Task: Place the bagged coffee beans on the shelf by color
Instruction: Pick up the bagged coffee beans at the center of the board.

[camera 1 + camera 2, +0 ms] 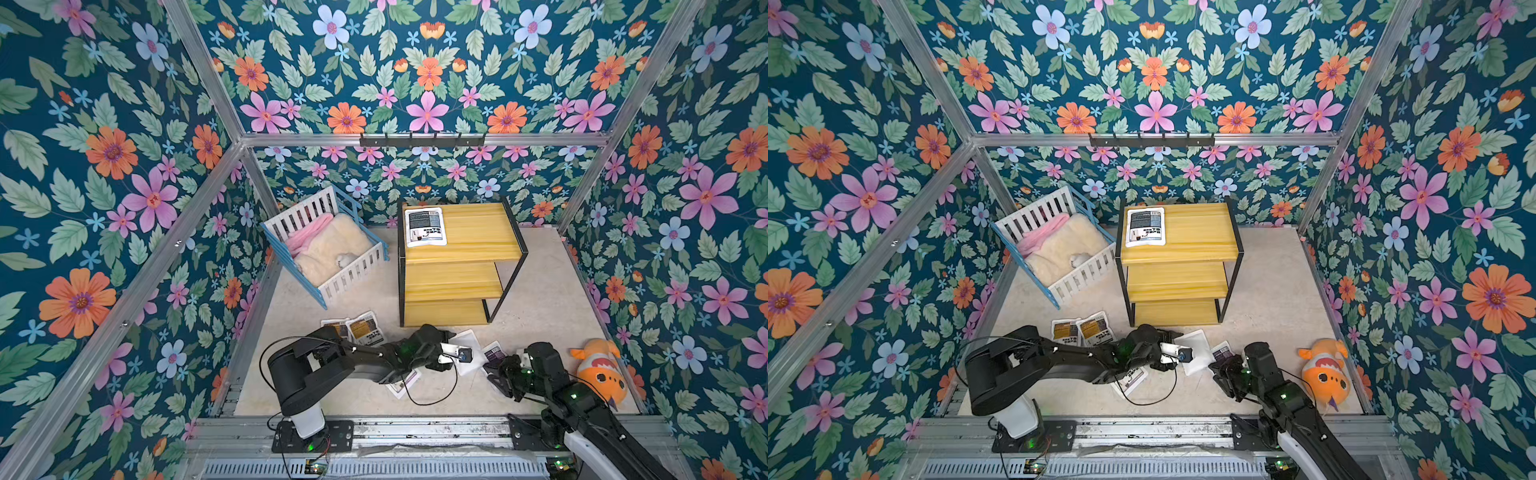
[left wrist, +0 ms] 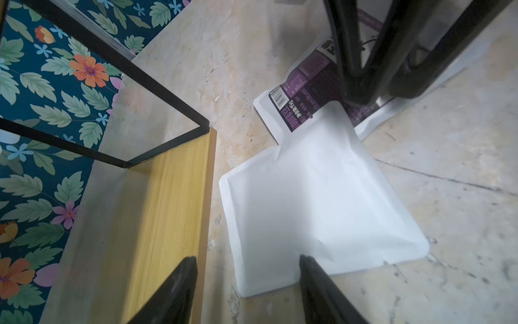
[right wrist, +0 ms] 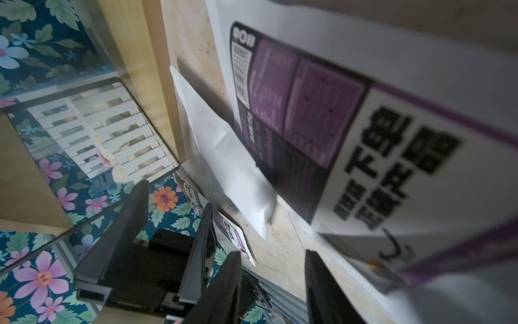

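Observation:
The white bag is lying face down over the purple bag's edge. Next, my right gripper grabs the white bag's raised corner and lifts the white bag clear first.
One blue-grey coffee bag lies on the top board of the shelf. Two yellow-brown bags lie on the floor left of the shelf front. A blank white bag lies face down, partly over a purple bag. My left gripper is open, its fingers straddling the white bag's corner. My right gripper is open beside the purple bag's edge, with bare floor between its fingers. Another purple bag lies under the left arm.
A white-and-blue crib with a fleece stands left of the shelf. An orange plush fish lies by the right wall, close to the right arm. A black cable hangs in a loop from the left arm's wrist.

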